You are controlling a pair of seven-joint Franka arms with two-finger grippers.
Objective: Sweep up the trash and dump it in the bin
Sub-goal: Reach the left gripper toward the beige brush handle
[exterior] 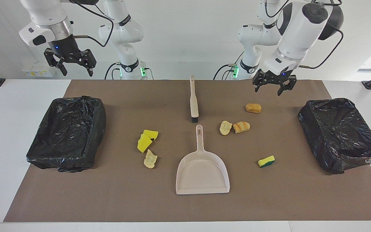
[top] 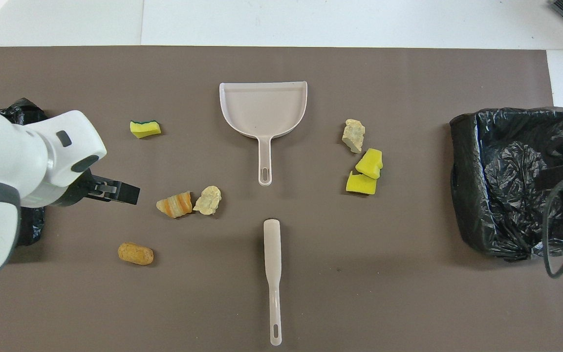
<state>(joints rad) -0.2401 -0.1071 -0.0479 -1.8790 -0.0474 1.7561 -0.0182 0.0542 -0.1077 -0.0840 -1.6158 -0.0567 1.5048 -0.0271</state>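
The robot's left gripper should keep going until its open fingers straddle the brush's handle (top: 274, 304), since the brush (top: 272, 253) lies clear of the trash with its handle toward the robot's arms.
Trash lies scattered on the brown mat (exterior: 288, 193). Two yellow sponges (exterior: 147, 139) and a pale chip (exterior: 150, 159) lie toward the right arm's end. A second chip (exterior: 225, 127), a striped roll (exterior: 242, 126), a plain roll (exterior: 253, 108) and a green-backed sponge (exterior: 266, 161) lie toward the left arm's end. Between the groups lie the beige dustpan (exterior: 202, 170) and, nearer the robots, the brush (exterior: 193, 101). My left gripper (exterior: 268, 91) (top: 125, 192) hangs open and empty over the mat beside the rolls. My right gripper (exterior: 77, 72) waits open, high over the right-end bin (exterior: 100, 119).
A second black-lined bin (exterior: 314, 135) (top: 32, 230) stands at the left arm's end, partly covered by the left arm in the overhead view. The right-end bin (top: 462, 195) has a cable and the right gripper's dark tip over it. White tabletop borders the mat.
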